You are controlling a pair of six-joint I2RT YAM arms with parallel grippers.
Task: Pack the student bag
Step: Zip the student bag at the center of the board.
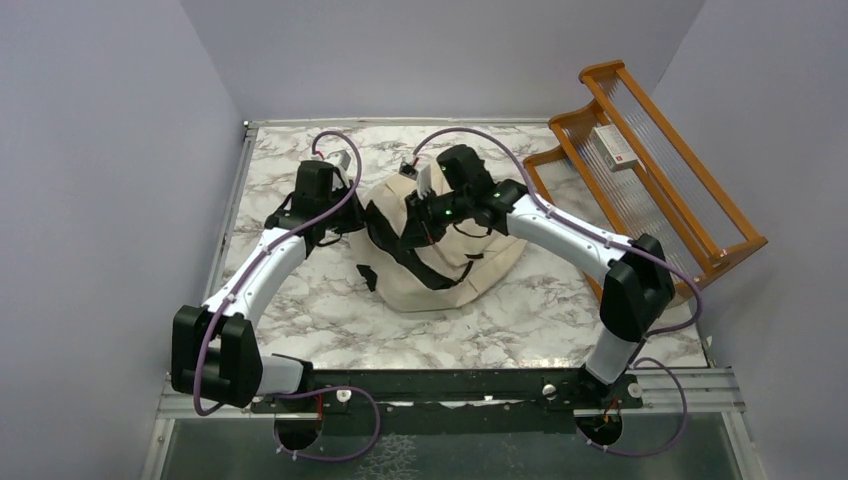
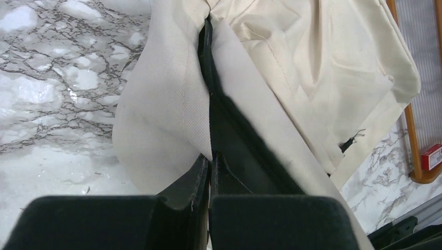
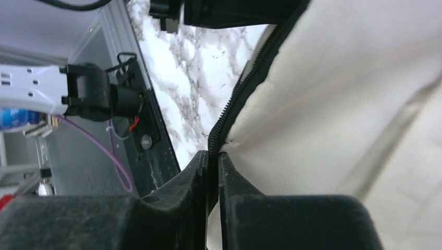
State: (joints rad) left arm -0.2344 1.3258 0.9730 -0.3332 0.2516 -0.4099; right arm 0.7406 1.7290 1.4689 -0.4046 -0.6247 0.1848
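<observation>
With my grippers on the bag's opening (image 1: 387, 236), away from the zipper's end, my left gripper next takes the zipper's black tab (image 1: 468, 269) while my right gripper steadies the bag's corner.
The student bag (image 1: 440, 262) is a cream fabric backpack with black straps, lying mid-table. My left gripper (image 1: 352, 212) is at its left side, shut on the cream fabric edge beside the black zipper band (image 2: 219, 112); in the left wrist view the gripper (image 2: 210, 159) pinches that edge. My right gripper (image 1: 428, 212) is over the bag's upper middle. In the right wrist view the gripper (image 3: 213, 156) is shut on the black zipper edge (image 3: 245, 78) of the cream fabric (image 3: 339, 104). What is inside the bag is hidden.
A wooden rack (image 1: 640, 170) with a clear ribbed panel stands at the right, holding a small white and red box (image 1: 613, 148), also seen in the left wrist view (image 2: 431, 156). The marble tabletop (image 1: 290, 320) ends at a metal rail at the near edge.
</observation>
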